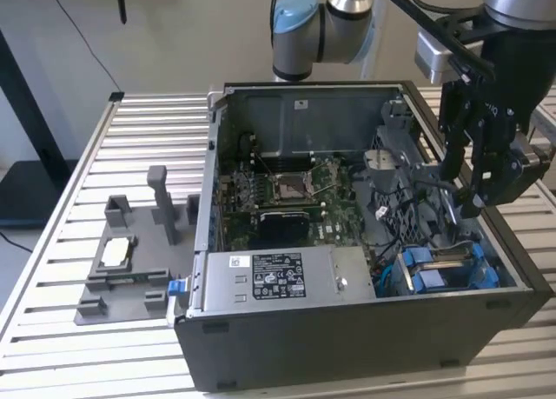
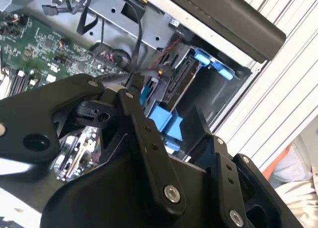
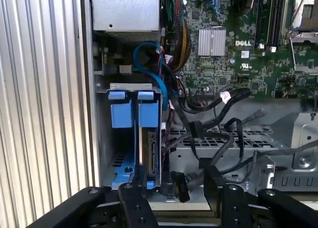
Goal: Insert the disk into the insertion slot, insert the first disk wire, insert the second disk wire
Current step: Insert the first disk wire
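I expect the black disk wire to bend and pull its tagged part along when I carry it, because the white tag is on loose black loops.
The disk stands on edge inside the insertion slot, a grey cage with blue tabs in the case's corner. Its connector edge faces the loose wires. In the exterior view the slot lies at the case's near right, with the disk between blue tabs. My gripper hovers just beside the disk's connector, open. A black wire plug lies between the fingers, touched by neither. In the exterior view the gripper hangs over the case's right side, above the slot.
Black wires and a blue cable snake between slot and motherboard. A silver box with a white sticker fills the case's front left. A grey fixture stands on the slatted table at the exterior view's left.
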Motion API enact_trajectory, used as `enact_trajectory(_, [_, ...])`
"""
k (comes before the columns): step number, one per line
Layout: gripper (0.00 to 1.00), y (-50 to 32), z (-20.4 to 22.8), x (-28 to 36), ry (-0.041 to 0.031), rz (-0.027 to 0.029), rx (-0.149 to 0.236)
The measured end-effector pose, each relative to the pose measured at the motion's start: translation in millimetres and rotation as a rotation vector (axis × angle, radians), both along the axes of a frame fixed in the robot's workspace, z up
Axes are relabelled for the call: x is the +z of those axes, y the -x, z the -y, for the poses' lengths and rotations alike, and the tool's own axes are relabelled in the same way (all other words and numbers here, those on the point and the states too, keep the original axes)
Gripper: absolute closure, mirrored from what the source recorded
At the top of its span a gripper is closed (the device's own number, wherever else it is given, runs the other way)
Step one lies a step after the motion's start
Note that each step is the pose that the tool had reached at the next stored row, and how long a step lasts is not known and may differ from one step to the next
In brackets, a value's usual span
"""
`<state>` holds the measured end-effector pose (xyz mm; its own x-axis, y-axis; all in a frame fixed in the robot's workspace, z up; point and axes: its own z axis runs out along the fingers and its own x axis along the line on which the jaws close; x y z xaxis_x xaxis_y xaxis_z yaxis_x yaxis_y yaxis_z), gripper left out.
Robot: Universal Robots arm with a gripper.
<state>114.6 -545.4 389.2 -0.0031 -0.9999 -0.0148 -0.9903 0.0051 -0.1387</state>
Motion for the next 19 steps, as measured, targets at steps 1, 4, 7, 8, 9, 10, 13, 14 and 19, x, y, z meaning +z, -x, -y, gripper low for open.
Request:
enact_trajectory(1, [0.42, 0.0, 0.0, -0.6, 0.0028, 0.0008, 0.001])
enact_trajectory(4, [0.42, 0.1, 0.0, -1.3, 0.0065, 0.0009, 0.002])
enact_trajectory(7, [0.42, 0.1, 0.0, -1.3, 0.0067, 0.0009, 0.002])
enact_trajectory(8, [0.42, 0.1, 0.0, -1.4, 0.0067, 0.0012, 0.002])
enact_trajectory(9, [0.42, 0.1, -0.1, -1.5, 0.0066, 0.0022, 0.002])
enact_trajectory(10, [0.42, 0.2, -0.1, -1.8, 0.0065, 0.0065, 0.002])
enact_trajectory(13, [0.42, 0.1, -0.1, -1.8, 0.0068, 0.0103, 0.002])
enact_trajectory(14, [0.42, 0.0, -0.1, -1.9, 0.0068, 0.0110, 0.002])
enact_trajectory(19, [0.56, 0.1, -0.9, -2.5, 0.0069, 0.0187, 0.002])
